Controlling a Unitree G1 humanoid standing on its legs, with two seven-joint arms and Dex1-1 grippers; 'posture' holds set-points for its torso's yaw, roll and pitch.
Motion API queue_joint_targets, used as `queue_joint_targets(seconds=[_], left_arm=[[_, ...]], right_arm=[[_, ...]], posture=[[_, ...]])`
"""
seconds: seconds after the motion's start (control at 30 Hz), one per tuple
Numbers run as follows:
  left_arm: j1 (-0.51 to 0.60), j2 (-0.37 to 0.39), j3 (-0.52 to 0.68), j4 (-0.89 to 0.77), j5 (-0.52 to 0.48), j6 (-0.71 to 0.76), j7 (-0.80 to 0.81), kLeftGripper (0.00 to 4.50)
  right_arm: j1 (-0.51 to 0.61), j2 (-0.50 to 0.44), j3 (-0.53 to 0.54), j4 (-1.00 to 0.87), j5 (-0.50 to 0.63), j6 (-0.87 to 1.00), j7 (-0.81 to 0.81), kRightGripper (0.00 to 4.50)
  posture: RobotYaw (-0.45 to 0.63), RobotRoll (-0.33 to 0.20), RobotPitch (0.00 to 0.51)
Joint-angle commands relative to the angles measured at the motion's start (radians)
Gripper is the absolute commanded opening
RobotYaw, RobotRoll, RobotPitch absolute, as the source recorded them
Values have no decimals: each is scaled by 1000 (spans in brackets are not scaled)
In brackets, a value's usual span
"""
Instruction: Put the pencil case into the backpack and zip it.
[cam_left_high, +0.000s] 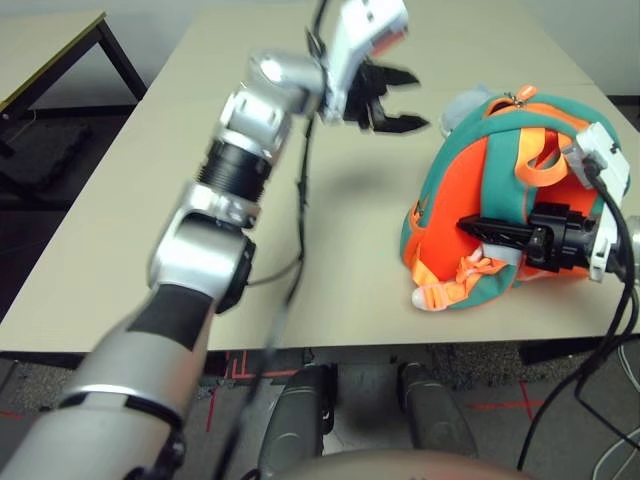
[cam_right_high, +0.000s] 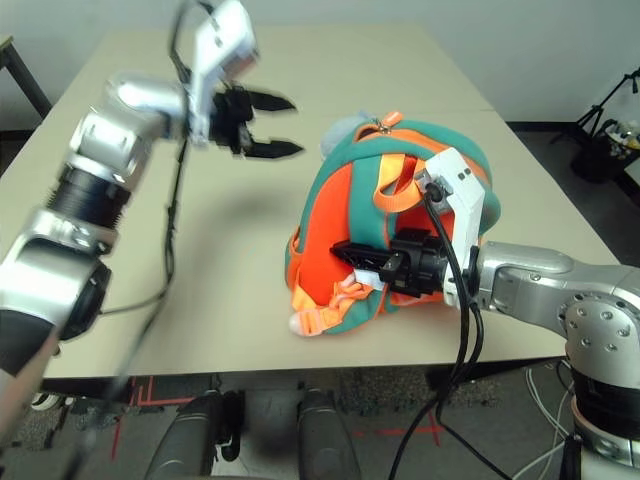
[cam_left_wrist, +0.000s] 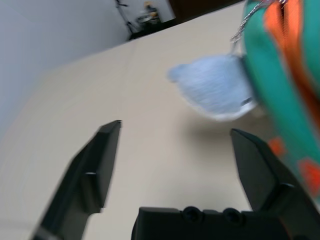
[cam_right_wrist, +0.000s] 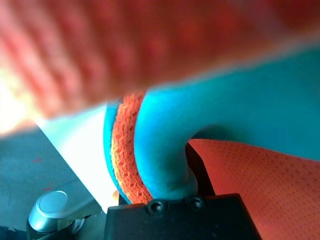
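Note:
The zip pull will slide along its track when the robot pulls the pale fuzzy toy whale, because a chain connects the toy whale to the zip.
The orange and teal backpack lies on the right side of the table. Its zip pull is at the far top. My right gripper reaches in from the right and is shut on a teal strap with an orange edge, low on the pack's front. My left gripper hangs open in the air, left of the pack's top, with nothing between its fingers. The pencil case is hidden. A small white tip shows under the orange buckle; what it is, I cannot tell.
A pale fuzzy toy whale hangs by a chain at the backpack's far left side. The beige table is bare to the left of the pack. A second table stands far left. Black cables hang off my right arm.

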Motion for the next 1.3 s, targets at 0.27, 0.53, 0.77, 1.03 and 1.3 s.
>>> queue_joint_targets(seconds=[0.27, 0.53, 0.77, 1.03, 1.3], left_arm=[[-70, -70, -126, 310, 267, -528, 196, 4500], [-88, -130, -239, 399, 463, -698, 429, 4500], [-110, -164, -270, 428, 546, -701, 595, 4500], [-111, -196, -301, 434, 599, -749, 662, 4500], [-102, -212, -292, 440, 594, -769, 651, 3614]], right_arm=[[-3, 7, 23, -16, 4, 26, -2, 81], [22, 11, 2, -40, 34, 31, -34, 81], [41, 14, -6, -55, 59, 26, -62, 81], [33, 21, 12, -52, 66, 20, -77, 81], [32, 27, 16, -53, 63, 17, -81, 81]], posture=[[-45, 0, 151], [-79, 0, 156], [-93, 0, 159], [-91, 0, 158], [-97, 0, 158]])
